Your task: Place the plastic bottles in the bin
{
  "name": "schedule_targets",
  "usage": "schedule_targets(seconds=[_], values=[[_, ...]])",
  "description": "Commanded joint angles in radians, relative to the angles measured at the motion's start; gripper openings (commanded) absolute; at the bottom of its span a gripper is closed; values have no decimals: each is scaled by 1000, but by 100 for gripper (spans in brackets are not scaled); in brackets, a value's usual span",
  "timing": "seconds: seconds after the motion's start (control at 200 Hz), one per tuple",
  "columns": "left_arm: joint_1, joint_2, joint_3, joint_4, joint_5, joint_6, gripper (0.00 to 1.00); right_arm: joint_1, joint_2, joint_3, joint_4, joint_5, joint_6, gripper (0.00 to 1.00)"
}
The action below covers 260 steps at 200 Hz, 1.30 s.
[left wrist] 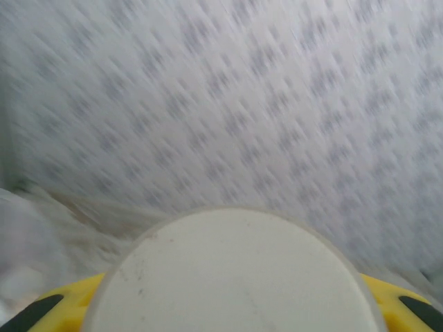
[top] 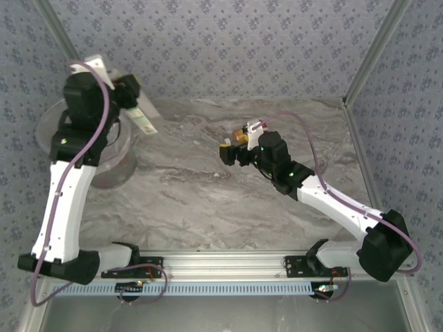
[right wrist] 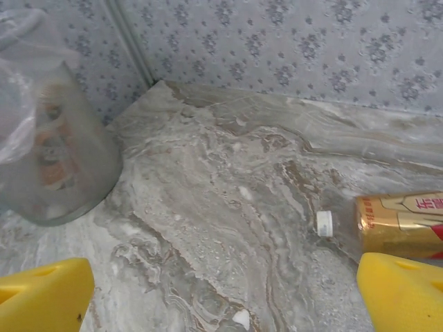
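Observation:
Next, my right gripper picks up the orange-gold bottle (top: pixel 240 135) and passes it to my left gripper, because the bin (top: pixel 114 170) is far across from my right gripper.
My left gripper (top: pixel 130 97) is raised over the bin (top: pixel 46 133) at the far left, shut on a clear plastic bottle with a white-green label (top: pixel 144 119) that slants down to the right past the rim. In the left wrist view that bottle's white round end (left wrist: pixel 235 277) sits between the yellow fingers (left wrist: pixel 66 301). My right gripper (top: pixel 232 149) hangs open over mid-table, nothing between its fingers (right wrist: pixel 41 297). A bottle with an orange-gold label (right wrist: pixel 401 221) and white cap lies on the table just outside the right finger, seen from above as a bottle (top: pixel 240 135).
The translucent bin (right wrist: pixel 55 159) shows orange-labelled bottles inside through its wall. Patterned walls close in the marble table at the back and both sides, with a metal corner post (top: pixel 367 62) at the right. The arm bases stand on a rail (top: pixel 221 263) at the near edge.

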<state>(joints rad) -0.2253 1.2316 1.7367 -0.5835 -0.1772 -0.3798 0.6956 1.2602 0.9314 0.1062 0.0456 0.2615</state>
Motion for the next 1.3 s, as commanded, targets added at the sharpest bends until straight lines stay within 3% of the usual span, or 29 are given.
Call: schedule_targets(seconds=[0.0,0.185,0.335,0.475,0.59,0.67,0.71,0.755,0.78,0.895,0.999,1.119,1.294], values=[[77,-15,72,-16,-277,113,0,8,-5,-51,99,127,75,100],[216,63,129,-7,-482,266,0,-10,12,-66,121,156,52,100],[372,134,76,4,-495,272,0,-58,20,-32,68,126,-1,100],[387,246,64,64,-592,411,1,-115,45,3,39,92,-10,100],[388,368,133,-16,-628,531,11,-139,56,31,21,100,-22,100],[386,406,141,-63,-636,547,28,-160,63,26,35,99,-39,100],[387,407,131,-70,-624,527,45,-178,74,32,27,84,-40,100],[387,408,130,-88,-623,496,71,-203,84,44,7,50,-45,100],[387,411,134,-112,-628,478,79,-214,90,49,-5,37,-45,100],[383,422,189,-219,-641,418,95,-267,113,99,-112,-22,-28,100],[377,401,268,-327,-508,301,99,-306,183,189,-266,-52,-28,100],[363,324,238,-336,-336,193,99,-346,313,320,-433,-44,40,100],[361,239,115,-270,-140,54,99,-387,456,344,-337,-62,339,100]])
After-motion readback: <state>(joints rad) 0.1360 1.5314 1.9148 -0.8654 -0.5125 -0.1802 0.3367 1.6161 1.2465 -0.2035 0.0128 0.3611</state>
